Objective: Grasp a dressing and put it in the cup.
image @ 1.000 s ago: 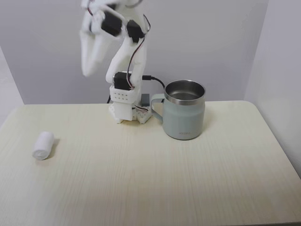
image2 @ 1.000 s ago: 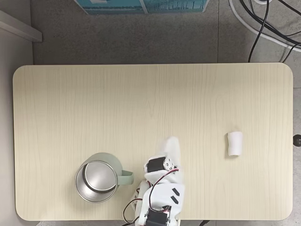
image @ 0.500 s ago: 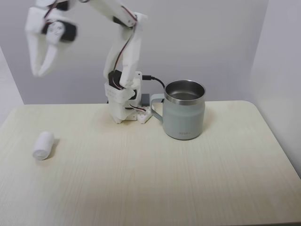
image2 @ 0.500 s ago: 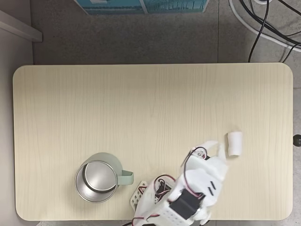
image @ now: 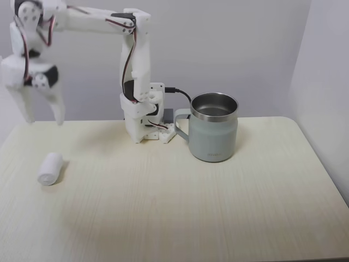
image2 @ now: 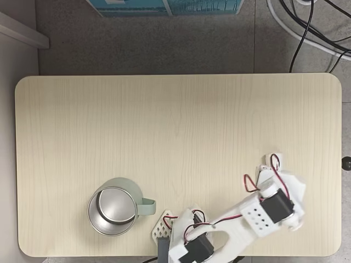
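Note:
The dressing (image: 51,167) is wound tightly and has a neat round end (image: 47,179), so it will stay rolled up when the robot's gripper lifts it and carries it to the cup.
The dressing (image: 50,168), a small white gauze roll, lies on the table near the left edge in a fixed view from the front. My gripper (image: 42,117) hangs in the air above and slightly behind it, pointing down, open, with nothing between its fingers. The cup (image: 214,134), a pale grey-green mug with a steel rim, stands upright to the right of the arm's base. In a fixed view from above, the cup (image2: 146,207) is at the lower left, and the arm (image2: 258,216) reaches to the lower right, covering most of the dressing.
The arm's base (image: 146,128) stands at the table's back edge with a black cable (image: 180,93) running behind the cup. The light wooden table (image2: 137,126) has rounded corners. Cables (image2: 307,27) and a blue box (image2: 164,6) lie on the floor beyond it.
The arm has swung from over its base out toward the dressing, left in the front view, and come lower. The gripper now hangs spread open above the roll. Dressing and cup have not moved.

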Available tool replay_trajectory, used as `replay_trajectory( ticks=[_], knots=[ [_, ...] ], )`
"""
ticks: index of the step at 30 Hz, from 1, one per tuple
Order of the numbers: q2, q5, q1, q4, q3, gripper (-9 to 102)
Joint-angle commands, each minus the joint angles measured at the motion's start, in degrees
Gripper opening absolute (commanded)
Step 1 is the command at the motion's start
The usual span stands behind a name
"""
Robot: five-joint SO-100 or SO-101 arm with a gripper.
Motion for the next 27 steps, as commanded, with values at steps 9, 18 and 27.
replay_trajectory(
  ticks=[9, 18, 27],
  knots=[
    [3.08, -0.70, 1.67, -27.16, -17.67, 25],
    [12.22, 5.36, -0.44, -32.61, -18.54, 25],
    [13.89, 6.50, -1.32, -35.16, -20.13, 25]
  ],
)
